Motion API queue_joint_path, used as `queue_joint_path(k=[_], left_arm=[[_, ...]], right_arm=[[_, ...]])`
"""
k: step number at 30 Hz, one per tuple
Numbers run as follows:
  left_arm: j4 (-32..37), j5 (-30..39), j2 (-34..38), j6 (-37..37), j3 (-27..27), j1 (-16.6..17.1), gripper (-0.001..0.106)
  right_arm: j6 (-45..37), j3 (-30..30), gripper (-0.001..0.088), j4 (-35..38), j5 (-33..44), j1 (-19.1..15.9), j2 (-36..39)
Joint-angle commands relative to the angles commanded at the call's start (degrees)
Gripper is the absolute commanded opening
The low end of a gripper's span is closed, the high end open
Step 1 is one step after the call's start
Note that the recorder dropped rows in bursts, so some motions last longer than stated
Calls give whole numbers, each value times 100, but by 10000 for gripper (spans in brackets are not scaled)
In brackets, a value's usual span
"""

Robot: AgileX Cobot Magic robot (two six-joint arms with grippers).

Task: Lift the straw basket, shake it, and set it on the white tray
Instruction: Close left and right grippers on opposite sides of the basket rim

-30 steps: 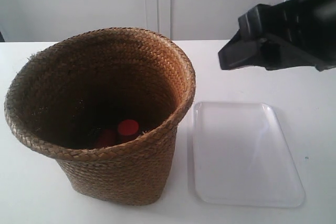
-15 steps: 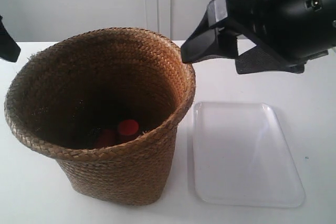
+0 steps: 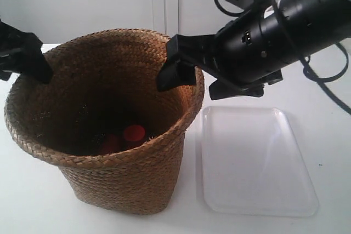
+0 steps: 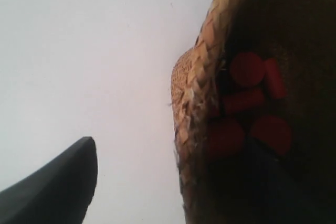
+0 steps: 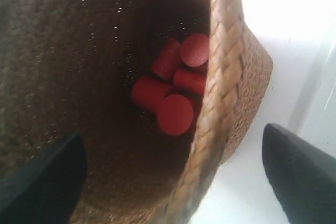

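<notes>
The straw basket has the red cylinders [image 3: 133, 133] lying loose deep below its high rim [image 3: 104, 161], so they should tumble around but stay inside when I shake the basket.
The straw basket [image 3: 123, 182] stands upright on the white table, with several red cylinders [image 3: 133, 133] in its dark bottom. The white tray [image 3: 258, 163] lies flat just beside it, toward the exterior view's right. My right gripper [image 3: 197, 80] is open and straddles the basket's far-right rim [image 5: 223, 72]: one finger inside, one outside, neither pressing the straw. My left gripper [image 3: 27, 58] is open at the opposite rim [image 4: 202, 61]. One left finger [image 4: 58, 187] hangs outside the wall; the other is a dark shape inside. The red cylinders [image 5: 176, 114] show in both wrist views.
A pale wall with a vertical seam [image 3: 164, 4] stands behind the table. The right arm's black body and cable [image 3: 296, 20] hang above the tray's far end. White tabletop [image 3: 33, 201] runs in front of the basket and the tray.
The right arm swung in from the exterior view's right and dropped over the basket's rim. The left gripper came in from the left edge to the opposite rim. Basket and tray stayed put.
</notes>
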Motion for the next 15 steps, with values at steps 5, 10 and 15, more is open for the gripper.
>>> queue_joint_path(k=[5,10,15], left_arm=[[-332,-108,362,409,0,0,780],[-1026,-76,554,431,0,0,462],[-1104,-120,605,723,0,0,9]], right_arm=[[0,0,779,0,-158,0,377],[0,0,399,0,-579,0,386],[-228,0,0,0,-634,0,386]])
